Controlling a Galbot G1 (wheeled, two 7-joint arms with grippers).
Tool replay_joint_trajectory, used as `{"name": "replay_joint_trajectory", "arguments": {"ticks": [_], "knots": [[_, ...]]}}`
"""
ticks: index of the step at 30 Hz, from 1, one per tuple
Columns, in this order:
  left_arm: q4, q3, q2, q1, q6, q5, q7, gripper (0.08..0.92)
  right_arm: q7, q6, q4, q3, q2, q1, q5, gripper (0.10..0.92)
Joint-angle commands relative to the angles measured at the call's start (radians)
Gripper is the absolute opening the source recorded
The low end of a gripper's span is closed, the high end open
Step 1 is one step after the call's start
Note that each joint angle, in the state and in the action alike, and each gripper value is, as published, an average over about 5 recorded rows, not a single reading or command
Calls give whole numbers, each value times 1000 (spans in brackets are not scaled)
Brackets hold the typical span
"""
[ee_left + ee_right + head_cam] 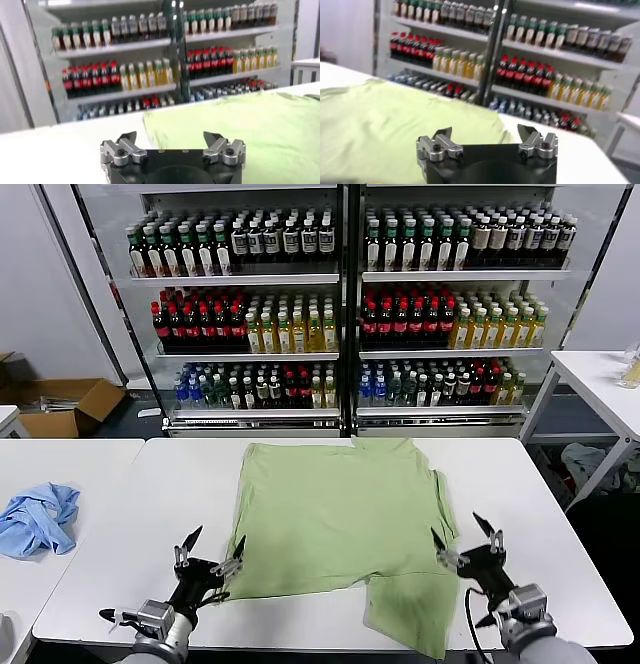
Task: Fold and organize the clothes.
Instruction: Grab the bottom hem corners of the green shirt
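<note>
My right gripper keeps moving its open fingers down until they straddle the corner's side edge (pixel 450 621), since the light green shirt's lower corner (pixel 415 614) lies flat near them.
The light green shirt (pixel 335 524) lies spread flat on the white table (pixel 180 484), plain side up; collar, buttons and heart print are hidden. One lower corner hangs toward the front edge. My left gripper (pixel 213 548) is open, just above the table at the shirt's near left corner. My right gripper (pixel 464 539) is open at the shirt's near right edge. The shirt shows beyond the left gripper (pixel 170 136) in the left wrist view (pixel 240 125) and beyond the right gripper (pixel 485 133) in the right wrist view (pixel 380 120). Both hold nothing.
A crumpled light blue garment (pixel 38 519) lies on the adjacent table at far left. Shelves of bottled drinks (pixel 340 304) stand behind the table. Another white table (pixel 600 384) is at the right, cardboard boxes (pixel 60 404) on the floor at left.
</note>
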Motion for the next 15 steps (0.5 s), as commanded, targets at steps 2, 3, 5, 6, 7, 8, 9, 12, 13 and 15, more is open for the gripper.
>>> {"name": "replay_joint_trajectory", "arguments": {"ticks": [2,3,5,6,7,8,9,12,13,15], "knots": [[-51,7,9,67,156,-80,-57,823,22,-14,34,-11,-2,-141,20,823],[-49,6,5,66,160,-81,-58,823,28,-14,30,-18,2,-142,21,823],[-42,3,-1,64,165,-84,-59,823,41,-14,23,-29,10,-143,22,823],[-40,0,-2,62,168,-86,-59,823,51,-13,19,-34,14,-142,22,823],[-38,-2,-3,62,173,-90,-60,823,63,-10,15,-37,17,-141,22,823],[-37,-4,-4,62,180,-94,-60,823,76,-7,10,-40,20,-139,22,823],[-35,-5,-5,61,187,-98,-59,823,87,-4,5,-42,22,-136,22,823],[-29,-5,-13,59,201,-105,-60,822,105,4,-6,-46,28,-128,24,823],[-26,-5,-16,58,202,-105,-61,823,106,5,-7,-49,29,-126,23,823],[-21,-5,-21,56,205,-104,-63,823,105,7,-9,-56,33,-125,21,823]]}}
